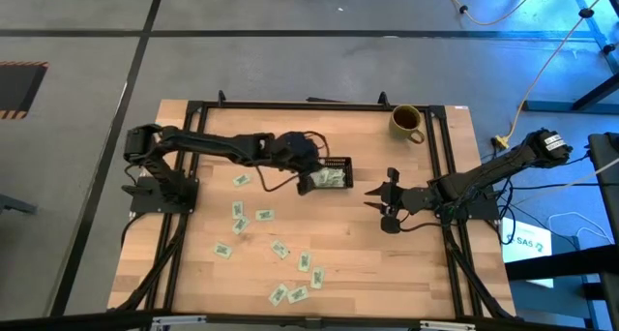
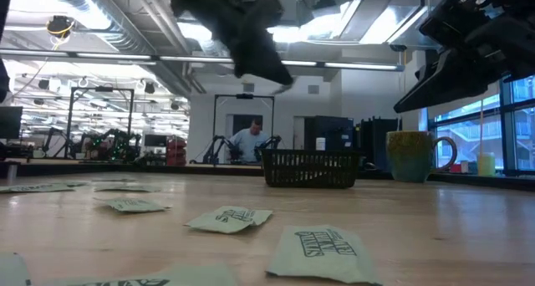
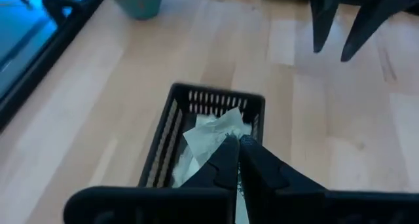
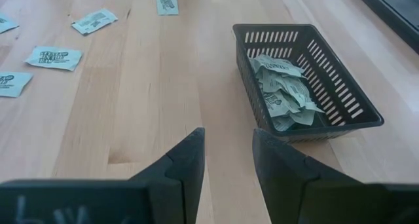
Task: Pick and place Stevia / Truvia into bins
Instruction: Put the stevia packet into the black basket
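Note:
I keep lowering my left gripper until the packet (image 3: 215, 133), poking out past its fingers toward the tray's open top (image 1: 333, 174), is inside the tray's rim, then let go.
The black slotted tray (image 1: 335, 163) (image 4: 340, 86) stands mid-table with a heap of pale green Stevia packets (image 4: 285, 93) inside. More packets (image 1: 280, 249) (image 4: 54, 57) (image 2: 230, 219) lie flat and scattered on the wood toward the near edge. My left gripper (image 1: 311, 183) (image 3: 237, 142) hangs well above the tray's left end (image 3: 216, 96), shut on one packet. My right gripper (image 1: 375, 199) (image 4: 228, 135) hovers open to the right of the tray, pointing at it and touching nothing. My left gripper pinches a single pale packet (image 3: 216, 131) between its two fingers, at its edge by the fingertips. The fingers slant downward from the table's left. The packet is lifted clear and sticks out past the fingertips above the tray's heap.
An olive-yellow mug (image 1: 406, 121) (image 2: 414, 156) stands near the far right corner. Black frame rails (image 1: 440, 157) run along the table's sides. Bare wood lies between the tray and the right gripper (image 3: 340, 27). A person sits in the room behind (image 2: 248, 142).

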`<state>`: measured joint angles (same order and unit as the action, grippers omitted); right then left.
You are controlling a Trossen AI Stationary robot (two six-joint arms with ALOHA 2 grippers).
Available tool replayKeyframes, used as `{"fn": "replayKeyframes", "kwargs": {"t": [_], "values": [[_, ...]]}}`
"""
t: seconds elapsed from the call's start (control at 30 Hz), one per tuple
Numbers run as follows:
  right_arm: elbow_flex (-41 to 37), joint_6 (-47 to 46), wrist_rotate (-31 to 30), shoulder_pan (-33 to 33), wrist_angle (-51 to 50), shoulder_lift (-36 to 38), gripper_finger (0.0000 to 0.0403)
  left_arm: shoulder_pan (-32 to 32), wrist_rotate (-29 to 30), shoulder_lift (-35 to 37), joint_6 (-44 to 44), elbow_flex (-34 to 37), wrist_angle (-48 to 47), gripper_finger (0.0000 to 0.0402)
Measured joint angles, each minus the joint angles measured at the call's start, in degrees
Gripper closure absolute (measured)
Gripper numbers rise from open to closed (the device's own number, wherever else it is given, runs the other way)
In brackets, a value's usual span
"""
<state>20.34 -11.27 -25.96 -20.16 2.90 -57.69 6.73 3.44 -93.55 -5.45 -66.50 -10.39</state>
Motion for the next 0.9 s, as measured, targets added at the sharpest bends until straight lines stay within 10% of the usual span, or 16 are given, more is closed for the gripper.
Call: {"fn": "replayKeyframes", "kwargs": {"t": [0.9], "values": [[0.0, -0.13, 0.0, 0.12, 0.22, 0.0, 0.0272, -0.16, 7.1, -21.83, 10.35, -16.9, -13.18, 0.0373]]}}
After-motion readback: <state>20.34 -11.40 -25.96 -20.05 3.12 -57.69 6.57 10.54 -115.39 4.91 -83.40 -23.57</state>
